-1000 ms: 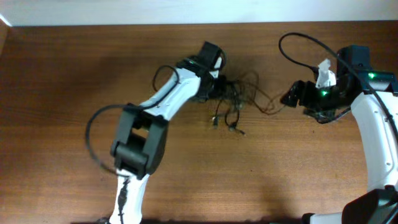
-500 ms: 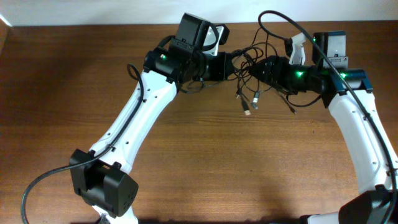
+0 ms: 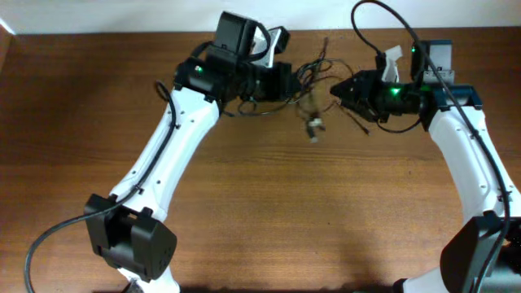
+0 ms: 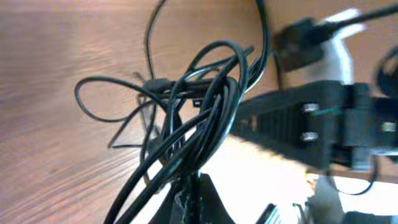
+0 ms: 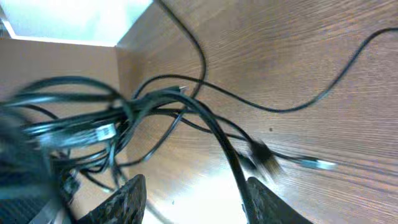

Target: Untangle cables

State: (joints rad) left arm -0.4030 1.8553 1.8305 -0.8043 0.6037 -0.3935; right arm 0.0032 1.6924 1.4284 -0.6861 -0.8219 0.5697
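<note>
Next, my right gripper should grab some of the loops (image 5: 225, 144) in the air so that my two grippers can pull the cables apart, because my left gripper is holding many cable loops (image 4: 208, 112) bunched together in the air.
The cables (image 3: 313, 72) are thin black cords in a tangled bunch, hanging above the table between my two grippers. Their plug ends (image 3: 313, 127) dangle below. My left gripper (image 3: 283, 81) is shut on the bunch; in the left wrist view the cables (image 4: 199, 112) rise from the jaws (image 4: 194, 198) in loops. My right gripper (image 3: 340, 88) is open just right of the bunch. In the right wrist view its fingers (image 5: 196, 202) stand partly apart, and one strand of the cables (image 5: 214, 134) runs along the right finger. A plug (image 5: 264, 157) hangs blurred.
The brown wooden table (image 3: 269, 212) ends at a white wall along the back edge (image 3: 122, 31). The right arm's own thick black cable (image 3: 383, 24) loops above its wrist. The left arm (image 3: 171, 155) stretches across the table's left middle.
The left gripper has pulled the bunch a little left and back. The right gripper has moved closer to the bunch. The dangling plug ends have swung left and up.
</note>
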